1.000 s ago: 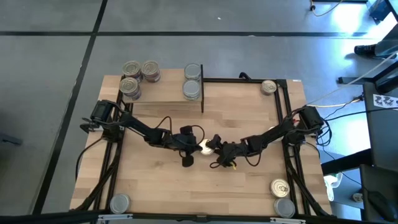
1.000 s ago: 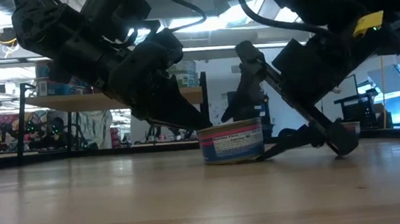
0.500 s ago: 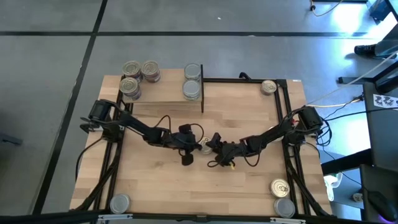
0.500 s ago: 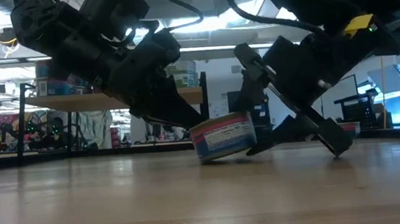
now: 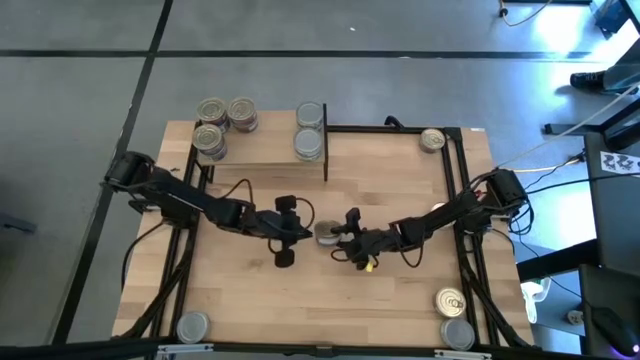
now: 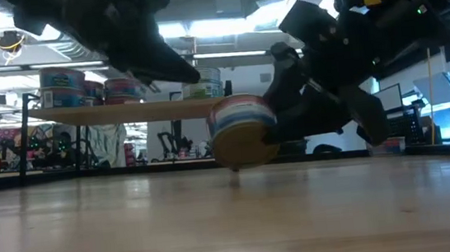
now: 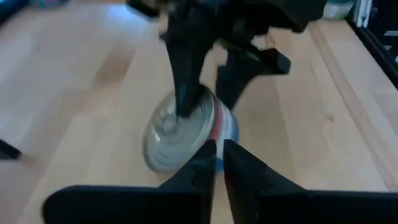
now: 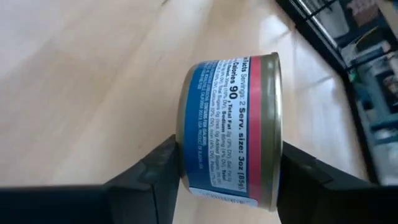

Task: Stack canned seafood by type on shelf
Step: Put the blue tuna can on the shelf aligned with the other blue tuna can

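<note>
The matching tins (image 5: 211, 139) are at my left gripper's end of the shelf, so next I open my left gripper and take the blue and pink tin (image 5: 327, 233) from my right gripper with it.
My right gripper (image 8: 230, 160) is shut on a small round tin with a blue and pink label (image 8: 227, 124), at the middle of the table (image 5: 326, 233). The tin is tipped over on its side. My left gripper (image 7: 219, 155) is shut and hangs just left of the tin and higher (image 6: 161, 62), touching nothing. The shelf (image 5: 262, 152), a raised light-wood plank at the far left, bears several tins in two groups (image 5: 222, 122) (image 5: 310, 130); in the low view it shows behind the arms (image 6: 124, 112). My right gripper pinches the tin by its two flat ends, one finger (image 8: 163, 171) on each end, the far one across the silver end (image 7: 169, 127). The fingers come from the table's right, slanting down. The tin sits tilted on its side, its gold end (image 6: 239, 148) facing the near edge, lifted just off the table.
Loose tins stand at the table's far right (image 5: 432, 140), near right (image 5: 450, 300) (image 5: 458, 333) and near left (image 5: 193, 325). Black frame rails run along both sides and the far edge (image 5: 400, 128). Bare wood lies between the arms and the near edge.
My right gripper has shut on the tin, rolled its wrist and risen a little, so the tin has gone from upright on the table to tipped on its side and lifted. My left gripper, which was against the tin's left side, has risen and drawn away from it.
</note>
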### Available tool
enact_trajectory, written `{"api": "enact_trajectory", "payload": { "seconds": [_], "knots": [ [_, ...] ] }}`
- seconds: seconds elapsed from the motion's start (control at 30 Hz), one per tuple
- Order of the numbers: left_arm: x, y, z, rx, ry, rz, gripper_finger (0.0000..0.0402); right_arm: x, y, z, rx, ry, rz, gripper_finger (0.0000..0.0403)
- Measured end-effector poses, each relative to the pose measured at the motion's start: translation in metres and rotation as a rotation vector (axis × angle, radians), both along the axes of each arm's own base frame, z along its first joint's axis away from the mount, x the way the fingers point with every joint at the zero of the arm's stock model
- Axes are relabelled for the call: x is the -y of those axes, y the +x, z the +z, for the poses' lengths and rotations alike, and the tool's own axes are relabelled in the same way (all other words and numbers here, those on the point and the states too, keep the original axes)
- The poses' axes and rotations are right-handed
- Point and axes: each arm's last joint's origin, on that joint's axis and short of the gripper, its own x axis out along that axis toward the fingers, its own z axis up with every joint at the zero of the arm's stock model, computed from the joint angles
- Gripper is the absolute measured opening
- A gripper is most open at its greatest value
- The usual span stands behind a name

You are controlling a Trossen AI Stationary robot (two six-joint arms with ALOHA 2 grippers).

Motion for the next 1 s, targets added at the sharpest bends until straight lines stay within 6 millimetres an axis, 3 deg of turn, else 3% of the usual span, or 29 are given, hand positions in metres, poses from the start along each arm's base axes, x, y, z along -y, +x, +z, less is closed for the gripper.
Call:
{"api": "enact_trajectory", "payload": {
  "seconds": [0.13, 0.27, 0.53, 0.7, 1.0],
  "knots": [
    [-0.005, 0.000, 0.004, 0.002, 0.095, -0.024, 0.0080, 0.000, 0.000, 0.000, 0.013, 0.095, -0.061, 0.0194],
    [-0.005, 0.002, 0.008, 0.022, 0.169, -0.066, 0.0159, 0.001, 0.000, 0.001, 0.040, 0.180, -0.123, 0.0194],
    [-0.004, 0.006, 0.001, 0.000, 0.272, -0.130, 0.0288, 0.000, 0.003, 0.006, 0.109, 0.266, -0.162, 0.0194],
    [-0.003, 0.010, -0.010, -0.028, 0.302, -0.149, 0.0313, -0.001, 0.006, 0.012, 0.175, 0.301, -0.159, 0.0194],
    [-0.001, 0.018, -0.015, 0.025, 0.365, -0.182, 0.0306, -0.002, 0.008, 0.019, 0.233, 0.351, -0.130, 0.0194]
  ]
}}
